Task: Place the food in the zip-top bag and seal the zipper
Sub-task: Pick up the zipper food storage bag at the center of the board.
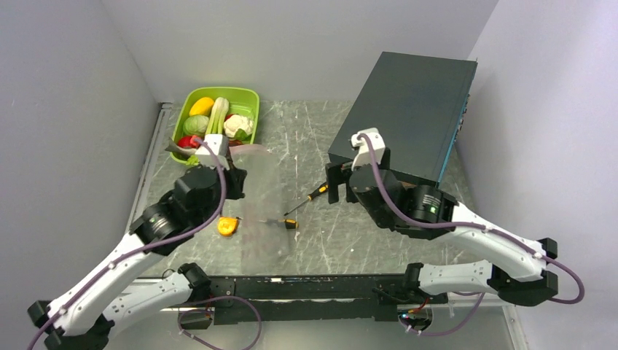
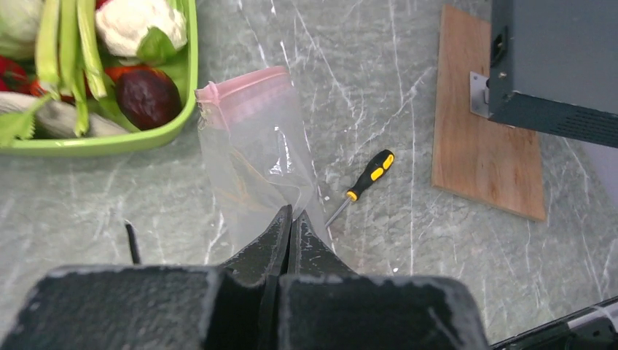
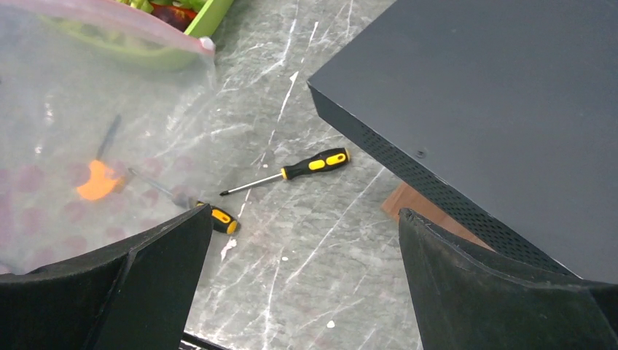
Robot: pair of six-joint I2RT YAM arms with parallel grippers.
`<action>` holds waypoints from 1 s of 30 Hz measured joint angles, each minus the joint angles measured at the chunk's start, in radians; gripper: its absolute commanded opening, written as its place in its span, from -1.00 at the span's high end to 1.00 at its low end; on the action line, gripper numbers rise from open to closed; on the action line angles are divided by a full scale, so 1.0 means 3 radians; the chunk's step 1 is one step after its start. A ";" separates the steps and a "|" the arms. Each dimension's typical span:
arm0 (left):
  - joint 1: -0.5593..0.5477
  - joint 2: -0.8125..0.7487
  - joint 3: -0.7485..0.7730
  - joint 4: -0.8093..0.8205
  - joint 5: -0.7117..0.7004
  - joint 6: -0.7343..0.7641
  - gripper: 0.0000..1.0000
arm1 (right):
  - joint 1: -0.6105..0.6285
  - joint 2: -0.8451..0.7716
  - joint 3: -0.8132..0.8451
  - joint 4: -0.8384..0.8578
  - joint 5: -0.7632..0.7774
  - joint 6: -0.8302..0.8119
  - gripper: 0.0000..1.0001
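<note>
My left gripper is pinching the bag below its pink zipper. My right gripper should take hold of the zipper edge so that my left gripper is free for the food.
The clear zip-top bag stands raised off the table, its pink zipper at the far end beside the tray. My left gripper is shut on the bag's near edge. The food lies in the lime-green tray: white cauliflower, a dark purple-red round piece and a light-green leafy head. My right gripper hangs open over bare table, right of the bag, with nothing between its fingers.
Two yellow-and-black screwdrivers lie near the bag. An orange tape measure sits behind the plastic. A black box on a wooden board fills the right rear.
</note>
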 measured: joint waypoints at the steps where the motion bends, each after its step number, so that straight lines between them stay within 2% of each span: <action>1: 0.0001 -0.0079 0.0004 -0.0009 0.0003 0.0067 1.00 | 0.0000 0.0066 0.0038 -0.0004 -0.0003 0.0018 -1.00; 5: 0.0001 -0.0469 -0.0079 0.0074 0.0154 0.0287 1.00 | 0.0000 0.0395 0.0244 -0.0006 -0.0018 0.0168 -1.00; 11: 0.0001 -0.1114 -0.0820 0.0572 0.0596 0.0404 1.00 | -0.0093 0.0964 0.0696 0.0008 -0.0245 0.0654 -1.00; 15: 0.0001 -0.1287 -0.1096 0.0712 0.0718 0.0406 1.00 | -0.0385 0.1520 0.1340 -0.0178 -0.0538 0.1174 -1.00; 19: 0.0001 -0.1312 -0.1123 0.0781 0.0767 0.0404 1.00 | -0.0610 0.1923 0.1776 -0.0437 -0.0754 0.1737 -1.00; 21: 0.0001 -0.1312 -0.1123 0.0804 0.0778 0.0404 1.00 | -0.0654 0.1994 0.1801 -0.0534 -0.0842 0.2010 -0.99; 24: 0.0001 -0.1312 -0.1123 0.0800 0.0793 0.0404 1.00 | -0.0651 0.1987 0.1722 -0.0590 -0.0942 0.2378 -0.84; 26: 0.0001 -0.1314 -0.1123 0.0801 0.0796 0.0406 1.00 | -0.0645 0.1915 0.1558 -0.0549 -0.1030 0.2636 -0.72; 30: 0.0001 -0.1361 -0.1125 0.0801 0.0796 0.0404 1.00 | -0.0642 0.1812 0.1256 -0.0501 -0.1153 0.3019 -0.62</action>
